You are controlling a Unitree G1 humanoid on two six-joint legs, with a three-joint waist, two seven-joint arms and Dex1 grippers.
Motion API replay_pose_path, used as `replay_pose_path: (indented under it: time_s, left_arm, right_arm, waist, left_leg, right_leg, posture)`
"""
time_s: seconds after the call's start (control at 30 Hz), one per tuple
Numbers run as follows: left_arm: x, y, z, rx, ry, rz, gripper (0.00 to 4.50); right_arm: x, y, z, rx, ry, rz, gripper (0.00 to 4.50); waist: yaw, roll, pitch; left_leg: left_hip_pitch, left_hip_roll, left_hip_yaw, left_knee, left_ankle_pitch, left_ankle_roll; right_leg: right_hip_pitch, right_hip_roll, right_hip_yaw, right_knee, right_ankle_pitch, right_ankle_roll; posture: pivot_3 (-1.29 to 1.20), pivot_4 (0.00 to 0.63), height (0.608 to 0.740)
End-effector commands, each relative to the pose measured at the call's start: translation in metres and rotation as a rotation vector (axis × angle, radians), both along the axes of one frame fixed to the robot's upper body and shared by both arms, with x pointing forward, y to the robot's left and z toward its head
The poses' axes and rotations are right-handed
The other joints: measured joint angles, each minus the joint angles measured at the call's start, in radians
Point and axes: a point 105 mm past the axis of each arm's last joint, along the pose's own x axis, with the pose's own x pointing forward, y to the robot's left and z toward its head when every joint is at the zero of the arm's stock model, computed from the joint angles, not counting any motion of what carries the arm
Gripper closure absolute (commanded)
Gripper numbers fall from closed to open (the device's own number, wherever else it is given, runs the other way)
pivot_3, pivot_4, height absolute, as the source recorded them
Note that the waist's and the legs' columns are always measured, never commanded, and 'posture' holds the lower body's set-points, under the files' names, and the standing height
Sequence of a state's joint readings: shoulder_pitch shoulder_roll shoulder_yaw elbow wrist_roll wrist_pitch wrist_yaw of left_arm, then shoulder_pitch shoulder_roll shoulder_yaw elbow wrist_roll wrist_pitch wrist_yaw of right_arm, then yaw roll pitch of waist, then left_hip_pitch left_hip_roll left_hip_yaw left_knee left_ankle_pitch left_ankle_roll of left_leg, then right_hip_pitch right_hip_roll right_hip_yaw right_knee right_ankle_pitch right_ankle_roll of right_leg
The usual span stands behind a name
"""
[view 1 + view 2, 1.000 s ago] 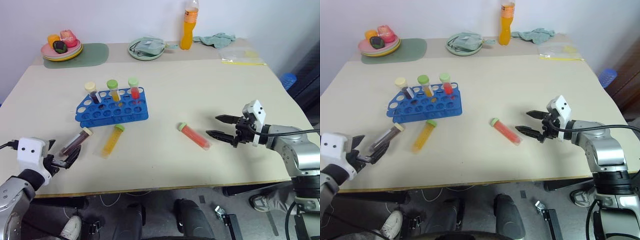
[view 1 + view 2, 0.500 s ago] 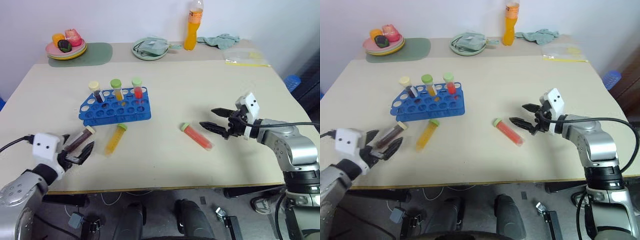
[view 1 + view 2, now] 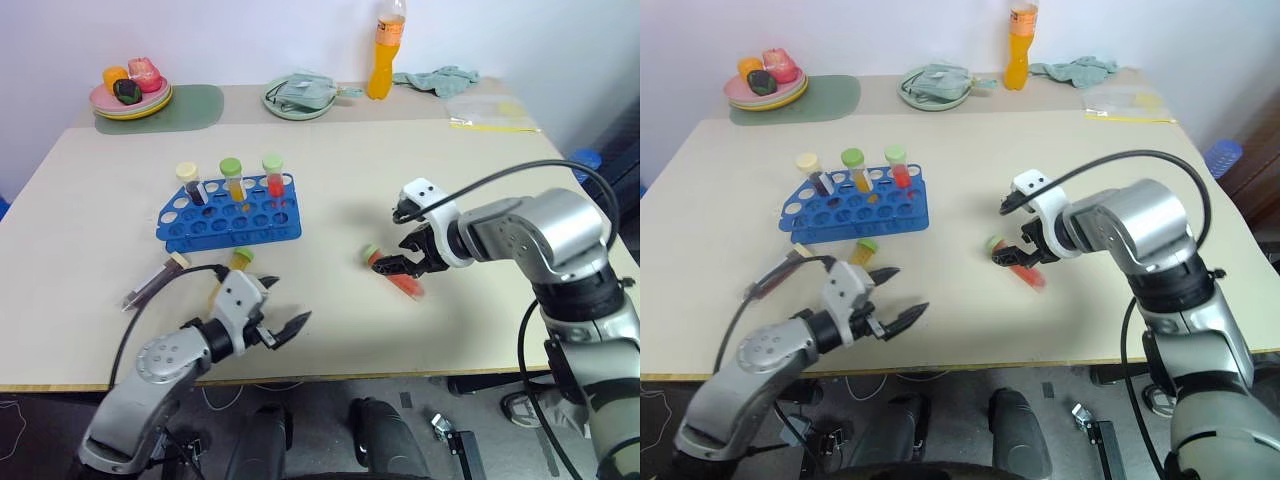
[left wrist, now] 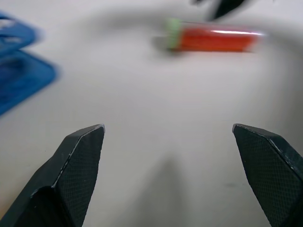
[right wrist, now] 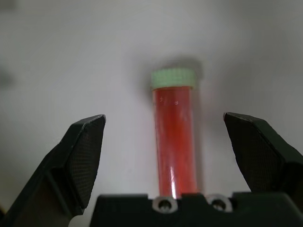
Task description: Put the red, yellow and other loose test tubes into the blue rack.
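The red tube (image 3: 404,284) is lying between my right gripper's open fingers. My left gripper should turn back and pick up the yellow tube (image 3: 239,262) near the blue rack.
The blue rack (image 3: 230,215) stands left of the table's middle with three capped tubes upright in it. Three loose test tubes lie on the table. The maroon one (image 3: 150,285) is in front of the rack's left end. The yellow one (image 3: 238,263) is partly behind my left arm. The red one (image 3: 398,277) lies right of centre. My right gripper (image 3: 398,240) points down over the red tube (image 5: 173,137), open, with a finger on either side and not touching it. My left gripper (image 3: 285,305) is open near the front edge, facing the red tube (image 4: 213,40), and holds nothing.
Along the back stand an orange drink bottle (image 3: 385,50), a green plate with a cloth (image 3: 300,97), stacked plates with fruit (image 3: 130,95) on a green mat, a teal cloth (image 3: 435,78) and a plastic bag (image 3: 485,112).
My left arm swung from the table's left edge toward the middle, away from the maroon tube. My right gripper moved left and tipped down over the red tube. Both stayed open.
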State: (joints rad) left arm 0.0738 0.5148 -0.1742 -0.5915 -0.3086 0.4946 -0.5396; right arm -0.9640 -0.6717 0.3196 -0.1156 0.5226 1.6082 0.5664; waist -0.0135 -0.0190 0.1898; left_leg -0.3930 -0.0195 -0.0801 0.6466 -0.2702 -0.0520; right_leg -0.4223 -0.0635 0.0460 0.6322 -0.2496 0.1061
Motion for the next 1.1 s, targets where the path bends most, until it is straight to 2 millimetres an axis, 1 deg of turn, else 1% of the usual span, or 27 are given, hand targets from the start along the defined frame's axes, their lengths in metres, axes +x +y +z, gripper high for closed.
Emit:
replay_pose_path:
  time_s: [0.03,0.17,0.2,0.27,0.33,0.37,0.43,0.47,0.53,0.6,0.63,0.7,0.73,0.8,0.9,1.0,1.1]
  left_arm:
    - [-0.007,-0.013,0.009,-0.017,-0.048,-0.057,0.02]
    - [-0.011,-0.015,0.009,-0.036,-0.047,-0.045,0.02]
    - [-0.01,-0.014,0.009,-0.037,-0.051,-0.033,0.0]
    - [-0.009,-0.012,0.01,-0.039,-0.057,-0.018,0.0]
    - [-0.009,-0.012,0.01,-0.04,-0.058,-0.012,0.0]
    - [-0.009,-0.011,0.01,-0.04,-0.058,-0.009,0.0]
    - [-0.009,-0.01,0.009,-0.042,-0.057,-0.002,0.0]
    - [-0.01,-0.009,0.009,-0.046,-0.057,0.003,0.0]
    - [-0.009,-0.004,0.007,-0.053,-0.052,0.028,0.0]
    - [-0.008,0.006,0.006,-0.073,-0.044,0.074,0.0]
    - [-0.007,0.012,0.006,-0.085,-0.038,0.106,0.0]
    - [-0.007,0.024,0.003,-0.098,-0.029,0.161,0.0]
    - [-0.007,0.029,0.003,-0.101,-0.028,0.178,0.0]
    - [-0.004,0.042,0.001,-0.108,-0.036,0.242,0.0]
    - [0.008,0.062,0.004,-0.092,-0.107,0.364,0.0]
    - [0.017,0.075,0.009,-0.09,-0.147,0.434,0.0]
    - [0.02,0.08,0.013,-0.091,-0.168,0.457,0.0]
  right_arm:
    - [0.005,0.007,-0.001,-0.049,0.019,0.001,0.1]
    - [0.008,0.011,-0.015,-0.105,0.064,-0.012,0.1]
    - [0.007,0.012,-0.02,-0.125,0.072,-0.008,0.33]
    - [0.006,0.012,-0.025,-0.149,0.078,-0.005,0.95]
    - [0.006,0.012,-0.026,-0.163,0.075,-0.002,1.85]
    - [0.005,0.013,-0.025,-0.165,0.069,0.011,2.44]
    - [0.002,0.017,-0.021,-0.16,0.054,0.04,3.45]
    - [0.0,0.02,-0.017,-0.158,0.03,0.064,3.74]
    - [-0.009,0.04,-0.001,-0.068,-0.092,0.218,3.77]
    - [-0.016,0.062,0.018,0.063,-0.27,0.368,3.77]
    - [-0.017,0.074,0.03,0.141,-0.39,0.424,3.77]
    - [-0.02,0.092,0.05,0.303,-0.581,0.492,3.77]
    - [-0.02,0.098,0.055,0.364,-0.631,0.503,3.77]
    - [-0.01,0.114,0.064,0.518,-0.741,0.445,3.77]
    - [0.018,0.135,0.071,0.668,-0.862,0.278,3.77]
    - [0.034,0.156,0.072,0.75,-0.922,0.179,3.77]
    - [0.043,0.168,0.068,0.766,-0.93,0.146,3.77]
  waist:
    - [-0.001,0.0,0.0]
    - [-0.002,0.0,0.0]
    - [-0.002,0.0,0.0]
    - [-0.003,0.0,0.0]
    - [-0.002,0.0,0.0]
    - [-0.002,0.0,0.0]
    - [-0.003,0.0,0.0]
    - [-0.003,0.0,0.0]
    - [-0.003,0.001,0.0]
    - [-0.004,0.0,0.0]
    - [-0.004,0.001,0.0]
    - [-0.007,0.0,0.0]
    - [-0.009,0.0,0.0]
    - [-0.007,0.0,0.0]
    - [-0.008,0.0,0.0]
    - [-0.007,0.0,0.0]
    - [-0.005,0.0,0.0]
  left_leg:
    - [0.0,0.0,0.0,0.0,0.0,0.0]
    - [0.0,0.0,0.0,0.0,0.0,0.001]
    - [0.0,0.0,0.0,0.0,0.0,0.001]
    - [0.0,0.0,0.0,0.0,0.0,0.001]
    - [0.0,0.0,0.0,0.0,0.0,0.001]
    - [0.0,0.0,0.0,0.0,0.0,0.001]
    - [0.0,0.0,0.0,0.0,0.0,0.001]
    - [0.0,0.0,0.0,0.0,0.0,0.001]
    - [0.0,0.0,0.0,0.0,-0.001,0.001]
    - [-0.001,0.0,0.0,0.0,-0.001,0.002]
    - [-0.001,0.001,0.0,0.0,-0.001,0.002]
    - [0.0,0.001,0.0,-0.001,-0.001,0.002]
    - [0.0,0.001,0.0,0.0,-0.001,0.002]
    - [0.0,0.001,0.001,0.0,-0.001,0.002]
    - [0.001,0.001,0.001,0.001,-0.001,0.002]
    - [0.002,0.001,0.0,0.001,0.0,0.0]
    - [0.001,0.0,0.0,0.001,0.0,0.0]
  right_leg:
    - [0.0,0.0,0.0,0.0,0.0,0.0]
    - [0.0,0.0,0.0,0.0,0.0,0.001]
    - [0.0,0.0,0.0,0.0,0.0,0.001]
    - [0.0,0.0,0.0,0.0,0.001,0.001]
    - [-0.001,0.0,0.0,0.0,0.001,0.001]
    - [-0.001,0.0,0.0,0.0,0.001,0.001]
    - [-0.001,0.0,0.0,0.0,0.001,0.001]
    - [-0.001,0.0,0.0,0.0,0.001,0.001]
    - [-0.001,0.0,0.0,0.0,0.001,0.001]
    - [-0.002,0.001,0.0,0.0,0.001,0.002]
    - [-0.002,0.001,-0.001,0.0,0.001,0.002]
    - [-0.001,0.001,-0.001,0.001,0.001,0.002]
    - [-0.001,0.001,-0.001,0.001,0.001,0.002]
    - [-0.001,0.001,0.0,0.002,0.001,0.002]
    - [-0.001,0.002,0.0,0.003,0.001,0.002]
    - [-0.001,0.002,0.0,0.004,0.001,0.001]
    - [-0.001,0.001,0.0,0.004,0.002,0.002]
  posture:
    - [0.0,0.15,0.74]
    - [0.0,0.15,0.74]
    - [0.0,0.15,0.74]
    - [0.0,0.15,0.74]
    - [0.0,0.15,0.74]
    - [0.0,0.15,0.74]
    - [0.0,0.15,0.74]
    - [0.0,0.15,0.74]
    - [0.0,0.15,0.74]
    - [0.0,0.15,0.74]
    - [0.0,0.15,0.74]
    - [0.0,0.15,0.74]
    - [0.0,0.15,0.74]
    - [0.0,0.15,0.74]
    - [0.0,0.15,0.74]
    - [0.0,0.15,0.74]
    - [0.0,0.15,0.74]
